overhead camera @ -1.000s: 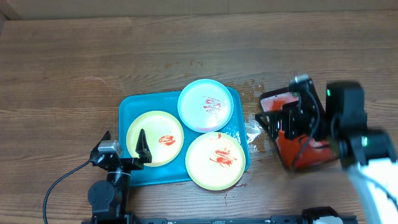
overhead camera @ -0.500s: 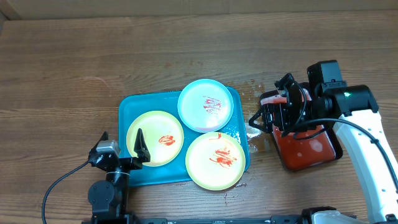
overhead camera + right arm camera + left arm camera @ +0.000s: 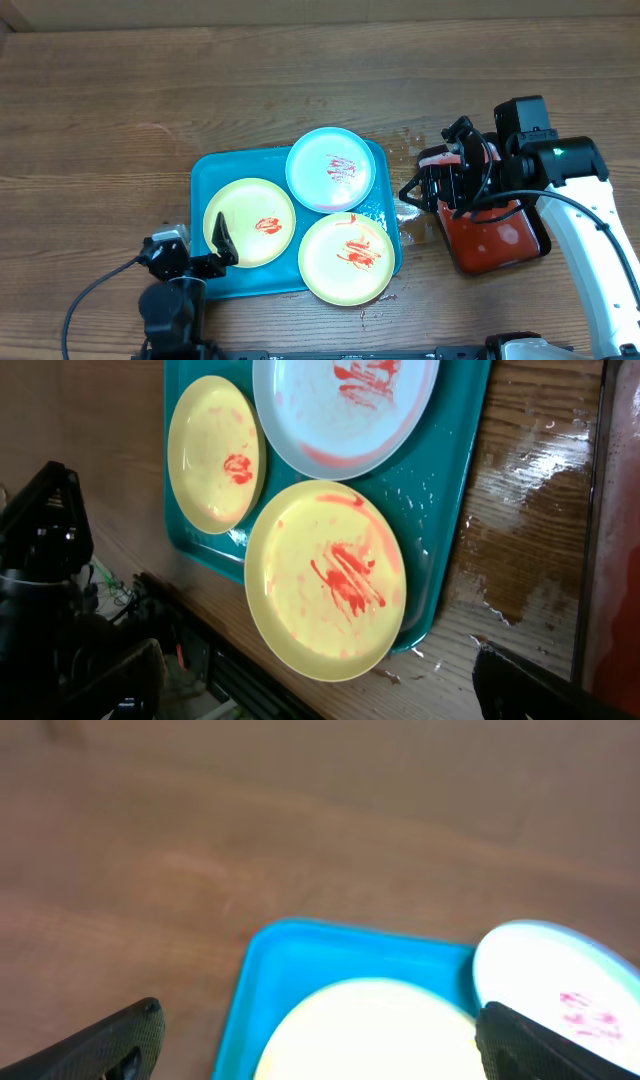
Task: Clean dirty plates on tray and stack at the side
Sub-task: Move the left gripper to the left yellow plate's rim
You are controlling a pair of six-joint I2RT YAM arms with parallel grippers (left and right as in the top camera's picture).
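The yellow plate under my left gripper is close to the tray's side rim (image 3: 197, 207). My left gripper should push the plate inward a little before its fingers go on both sides of the plate's edge (image 3: 216, 194).
The turquoise tray (image 3: 230, 165) holds three sauce-smeared plates: a yellow plate (image 3: 250, 222) on the left, a light blue plate (image 3: 331, 169) at the back, and a second yellow plate (image 3: 347, 257) at the front right, overhanging the tray's front rim. My left gripper (image 3: 192, 250) is open at the tray's front-left corner, empty. From its wrist I see the left yellow plate (image 3: 370, 1030), the blue plate (image 3: 555, 980) and the tray (image 3: 300, 950). My right gripper (image 3: 435, 165) hangs open and empty right of the tray, looking down on the front yellow plate (image 3: 325, 575).
A black tray of red liquid (image 3: 490, 235) sits under the right arm, right of the turquoise tray. The wood between the two trays is wet (image 3: 520, 510). A cable (image 3: 90, 300) trails from the left arm at the table's front edge.
The right arm swung left and back over the black tray, then held still. The left gripper shifted slightly left and toward the front edge. Both stayed open.
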